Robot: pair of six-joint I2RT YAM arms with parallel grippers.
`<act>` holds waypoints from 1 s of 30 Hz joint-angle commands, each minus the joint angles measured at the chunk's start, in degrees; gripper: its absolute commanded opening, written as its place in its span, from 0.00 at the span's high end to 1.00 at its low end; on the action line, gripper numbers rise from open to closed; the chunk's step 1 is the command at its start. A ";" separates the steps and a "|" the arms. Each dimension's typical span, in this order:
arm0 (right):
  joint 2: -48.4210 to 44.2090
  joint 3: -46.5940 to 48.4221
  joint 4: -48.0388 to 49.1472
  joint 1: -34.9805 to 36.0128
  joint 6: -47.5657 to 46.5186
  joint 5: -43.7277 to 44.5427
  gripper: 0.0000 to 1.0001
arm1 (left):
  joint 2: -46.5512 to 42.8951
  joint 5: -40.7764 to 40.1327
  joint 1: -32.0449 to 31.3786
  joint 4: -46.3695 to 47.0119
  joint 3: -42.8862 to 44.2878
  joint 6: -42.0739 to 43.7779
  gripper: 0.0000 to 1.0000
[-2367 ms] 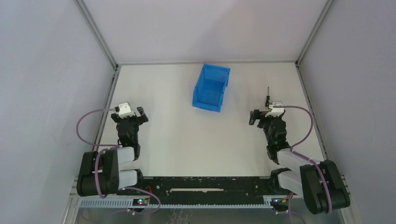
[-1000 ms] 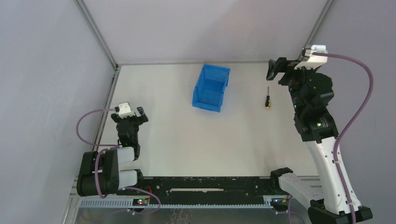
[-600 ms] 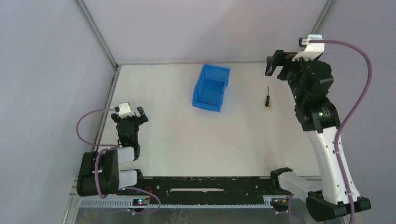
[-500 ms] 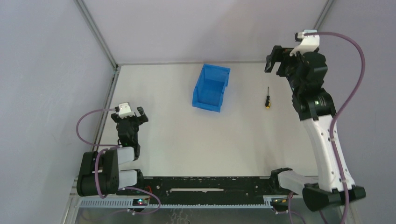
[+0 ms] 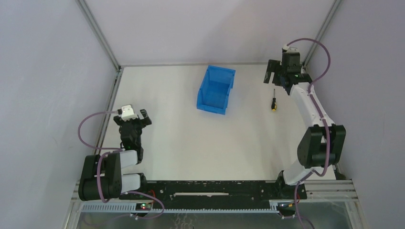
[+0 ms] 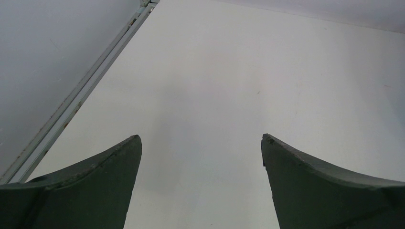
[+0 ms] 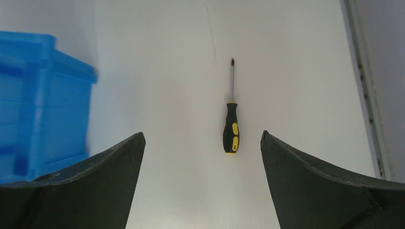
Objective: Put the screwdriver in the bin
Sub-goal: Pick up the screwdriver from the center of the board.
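The screwdriver (image 5: 273,101) will roll slightly about its length when the robot lets go of it in the bin, since the rounded black and yellow handle (image 7: 231,129) can turn easily.
The screwdriver (image 5: 273,101) lies flat on the white table, right of the bin, its thin shaft pointing away from the arms. In the right wrist view the screwdriver (image 7: 231,125) shows its black and yellow handle, lying ahead of the open jaws. The blue bin (image 5: 216,89) stands at the middle back and also shows in the right wrist view (image 7: 43,95), at the left. My right gripper (image 5: 274,79) is open and empty, above the table near the screwdriver's tip end; it also shows in its own view (image 7: 201,136). My left gripper (image 5: 133,116) is open and empty at the left, over bare table (image 6: 201,138).
A metal rail (image 5: 111,102) runs along the table's left edge and another rail (image 5: 316,102) along the right edge. Grey walls close in the table on three sides.
My right arm lifted off the table near its base, swung up to the far right, then stretched out with its gripper over the screwdriver's far end. The left arm, screwdriver and bin stayed put.
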 commanded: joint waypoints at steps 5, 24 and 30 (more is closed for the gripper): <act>10.03 -2.84 2.68 -3.89 2.25 -1.03 0.01 | -0.44 -0.84 -0.40 1.69 1.67 1.39 0.00; 25.30 -3.92 2.94 -6.71 3.03 -6.25 0.28 | -0.45 -0.85 -0.37 1.69 1.66 1.34 0.00; 27.59 -1.89 0.82 -7.05 2.73 -6.70 0.54 | -0.48 -0.81 -0.45 1.69 1.67 1.33 0.00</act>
